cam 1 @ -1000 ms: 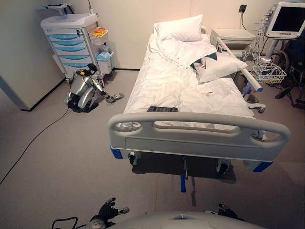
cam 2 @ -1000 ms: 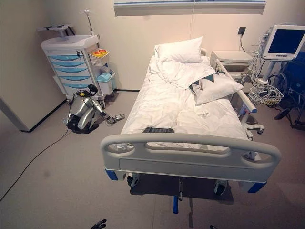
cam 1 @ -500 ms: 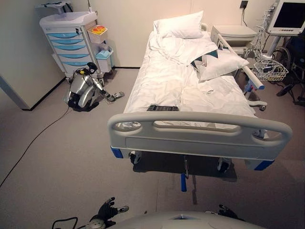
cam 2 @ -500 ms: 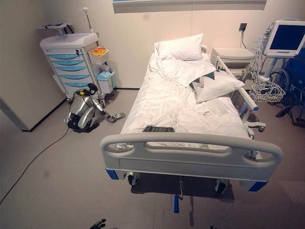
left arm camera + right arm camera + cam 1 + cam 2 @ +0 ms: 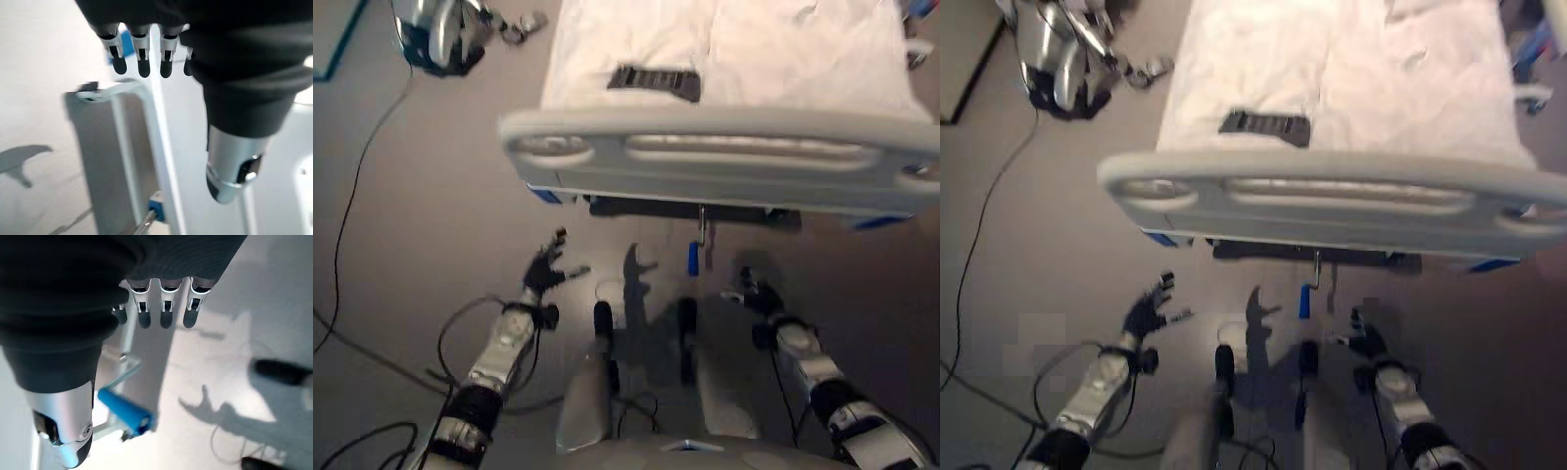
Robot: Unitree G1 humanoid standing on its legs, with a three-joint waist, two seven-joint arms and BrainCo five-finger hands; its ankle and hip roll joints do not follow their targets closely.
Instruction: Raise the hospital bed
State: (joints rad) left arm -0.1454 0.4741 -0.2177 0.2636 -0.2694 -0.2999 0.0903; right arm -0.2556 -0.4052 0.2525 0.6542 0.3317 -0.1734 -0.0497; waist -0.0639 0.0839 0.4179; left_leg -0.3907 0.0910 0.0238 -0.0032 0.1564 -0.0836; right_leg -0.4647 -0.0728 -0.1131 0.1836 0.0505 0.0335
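Note:
The blue handle (image 5: 693,258) will swing around the rod's line when the robot turns it, because the metal crank has a sideways bend (image 5: 701,242) above the blue handle.
The hospital bed stands ahead with its grey footboard (image 5: 724,157) across the top of the eye views. Under the footboard's middle a metal crank hangs down, ending in a blue handle (image 5: 693,257). My left hand (image 5: 546,269) is held out open over the floor, well left of the handle and apart from it. My right hand (image 5: 754,294) is open too, a little right of the handle and just short of it. In the right wrist view the blue handle (image 5: 124,413) lies close beyond the straight fingers (image 5: 165,308), not touched.
A black remote (image 5: 654,80) lies on the white sheet (image 5: 754,49) near the bed's foot. A second silver robot (image 5: 440,29) sits slumped on the floor left of the bed, with a thin black cable (image 5: 352,215) running from it across the floor.
The camera has tipped down and closed in on the footboard, so the far room is out of the picture. Both hands now reach forward over the floor towards the bed's foot.

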